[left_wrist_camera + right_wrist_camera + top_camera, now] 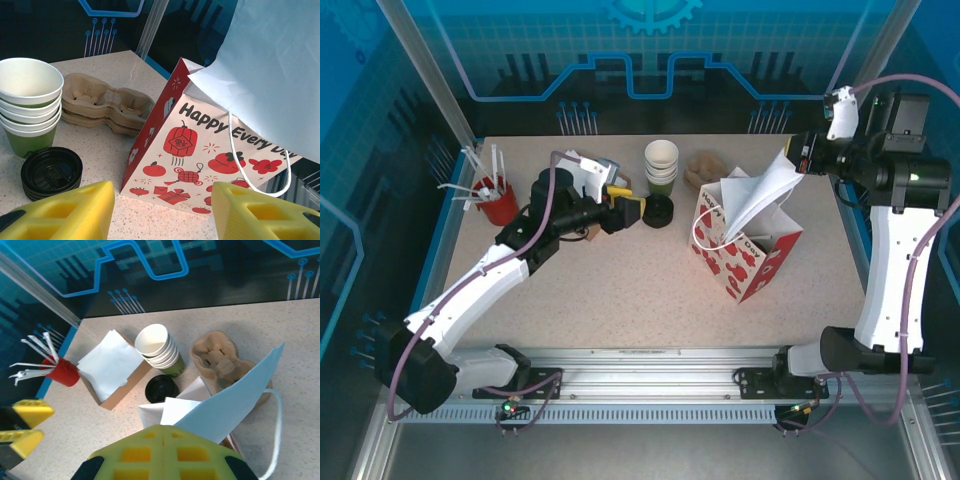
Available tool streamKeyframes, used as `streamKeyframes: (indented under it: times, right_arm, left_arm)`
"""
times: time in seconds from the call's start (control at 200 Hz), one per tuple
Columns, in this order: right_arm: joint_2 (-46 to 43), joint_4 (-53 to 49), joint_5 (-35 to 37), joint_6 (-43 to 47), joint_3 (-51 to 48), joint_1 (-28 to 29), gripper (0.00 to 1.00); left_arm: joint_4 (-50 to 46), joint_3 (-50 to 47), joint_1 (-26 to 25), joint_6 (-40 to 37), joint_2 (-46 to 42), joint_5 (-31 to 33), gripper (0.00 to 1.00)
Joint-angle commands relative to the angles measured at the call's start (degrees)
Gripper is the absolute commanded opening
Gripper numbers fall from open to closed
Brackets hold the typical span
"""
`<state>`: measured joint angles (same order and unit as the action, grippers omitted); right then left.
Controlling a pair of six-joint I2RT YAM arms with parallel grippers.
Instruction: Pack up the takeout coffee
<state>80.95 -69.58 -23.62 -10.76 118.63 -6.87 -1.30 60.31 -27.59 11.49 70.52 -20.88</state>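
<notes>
The napkin slants across the bag's opening, so next my right gripper swings back toward the bag and stands the napkin upright before lowering it into the opening.
The red-and-white gift bag stands tilted at the table's right, its mouth pulled wide. My right gripper is shut on a loose white paper napkin and holds it up over the bag. My left gripper hovers open and empty just left of the black lid stack, its yellow fingers facing the bag's printed side. The takeout coffee with its lid is out of view. The cups I see are lidless: a stack of green-sided cups, cream inside.
Stacked brown pulp cup carriers lie behind the bag. A red cup of white stirrers stands far left. A cardboard box of white napkins lies under my left arm. The bag's cord handle hangs loose.
</notes>
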Motion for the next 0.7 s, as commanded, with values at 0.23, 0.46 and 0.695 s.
streamKeyframes:
  times: [0.23,0.46,0.695]
  right_arm:
    - [3.6,-2.3,6.6,5.2,5.1,-0.9,0.0]
    - [5.9,-0.9,0.9,10.3,7.3,-0.2,0.0]
    - [6.4,-0.3,-6.2,17.1,8.2,0.0,0.0]
  left_arm:
    - [-0.8,2.6,-0.5,-1.1,0.8,-0.3,0.56]
    - [-1.1,2.5,-0.6,-1.1,0.9,-0.2,0.56]
    - [-1.7,2.8,-0.6,-1.5,0.9,-0.1,0.56]
